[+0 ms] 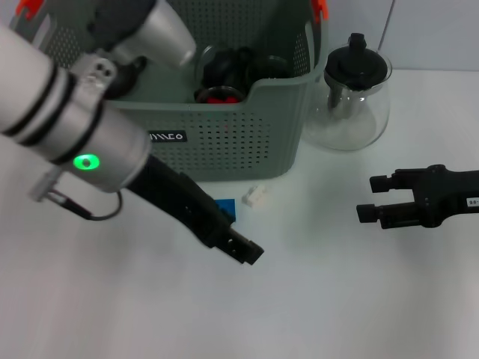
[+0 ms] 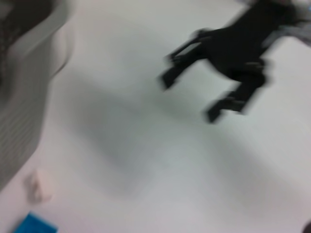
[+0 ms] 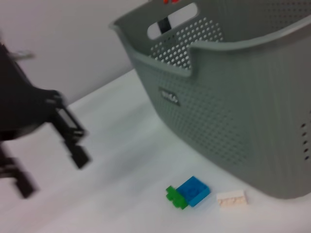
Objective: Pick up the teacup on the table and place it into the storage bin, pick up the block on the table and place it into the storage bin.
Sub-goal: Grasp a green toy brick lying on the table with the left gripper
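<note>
The blue block (image 1: 227, 209) has my left gripper slanting across and pointing past it, so next I pull the gripper back and tilt it steeper beside the green piece before I grasp.
The grey-green storage bin (image 1: 224, 138) stands at the back of the table, also seen as the bin (image 3: 233, 102) in the right wrist view. A see-through cup with red, blue and green blocks inside is in it. In front of the bin lie a blue block (image 1: 226, 207) with a green piece (image 3: 174, 196) attached, and a small white block (image 1: 256, 196). My left gripper (image 1: 245, 251) hovers just in front of the blue block (image 3: 193, 190), partly hiding it, and its two fingers stand apart, open, in the right wrist view (image 3: 51, 170). My right gripper (image 1: 374, 197) is open and empty at the right.
A glass teapot (image 1: 350, 93) with a black lid stands right of the bin. My left arm (image 1: 82, 142) crosses the bin's left front. The left wrist view shows the bin wall (image 2: 24, 97), the white block (image 2: 40, 187) and a corner of the blue block (image 2: 34, 224).
</note>
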Controlling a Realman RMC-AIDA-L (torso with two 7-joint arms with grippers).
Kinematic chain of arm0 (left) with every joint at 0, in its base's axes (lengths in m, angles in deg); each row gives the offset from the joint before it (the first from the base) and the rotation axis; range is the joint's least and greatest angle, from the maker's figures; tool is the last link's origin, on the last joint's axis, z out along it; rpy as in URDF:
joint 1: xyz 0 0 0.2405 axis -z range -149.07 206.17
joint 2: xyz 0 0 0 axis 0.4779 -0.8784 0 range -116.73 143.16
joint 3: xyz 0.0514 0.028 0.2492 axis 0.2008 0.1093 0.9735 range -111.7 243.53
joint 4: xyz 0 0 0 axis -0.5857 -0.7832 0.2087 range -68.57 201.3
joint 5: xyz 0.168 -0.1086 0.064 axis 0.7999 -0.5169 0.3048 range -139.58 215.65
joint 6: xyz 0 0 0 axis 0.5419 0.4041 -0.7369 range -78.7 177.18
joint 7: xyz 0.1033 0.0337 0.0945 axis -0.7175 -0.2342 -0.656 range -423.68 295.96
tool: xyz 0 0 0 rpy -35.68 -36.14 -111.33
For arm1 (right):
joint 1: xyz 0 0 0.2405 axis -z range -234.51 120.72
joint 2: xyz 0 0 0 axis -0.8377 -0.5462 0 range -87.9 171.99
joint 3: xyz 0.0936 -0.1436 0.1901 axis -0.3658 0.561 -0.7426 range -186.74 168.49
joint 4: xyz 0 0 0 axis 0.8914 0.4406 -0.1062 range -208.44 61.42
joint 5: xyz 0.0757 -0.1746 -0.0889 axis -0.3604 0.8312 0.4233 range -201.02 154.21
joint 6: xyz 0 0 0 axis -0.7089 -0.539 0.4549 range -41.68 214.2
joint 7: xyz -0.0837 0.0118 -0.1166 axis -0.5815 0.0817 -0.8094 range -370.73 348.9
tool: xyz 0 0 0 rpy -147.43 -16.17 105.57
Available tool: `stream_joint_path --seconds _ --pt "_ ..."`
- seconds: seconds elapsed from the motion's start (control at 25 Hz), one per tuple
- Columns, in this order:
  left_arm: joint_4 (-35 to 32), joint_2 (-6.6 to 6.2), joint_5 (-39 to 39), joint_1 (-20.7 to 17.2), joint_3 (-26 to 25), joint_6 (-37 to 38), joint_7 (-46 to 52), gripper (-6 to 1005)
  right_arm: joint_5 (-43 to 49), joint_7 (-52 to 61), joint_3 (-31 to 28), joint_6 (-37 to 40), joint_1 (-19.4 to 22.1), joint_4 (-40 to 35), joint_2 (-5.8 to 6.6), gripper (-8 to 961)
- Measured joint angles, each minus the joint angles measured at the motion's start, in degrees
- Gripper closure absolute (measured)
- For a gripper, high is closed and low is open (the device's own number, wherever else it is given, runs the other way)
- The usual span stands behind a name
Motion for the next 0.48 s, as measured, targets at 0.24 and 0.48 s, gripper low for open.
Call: stream_joint_path --seconds 0.24,0.48 --pt "10.6 -0.27 5.8 5.7 1.0 -8.0 15.8 288 0.2 -0.6 2.7 1.3 -0.5 -1.9 0.34 115" --pt "19.0 -0.16 12.4 10.8 5.0 -14.1 24.5 288 0.2 -3.0 3.0 2.9 -1.2 -3.2 0.62 115"
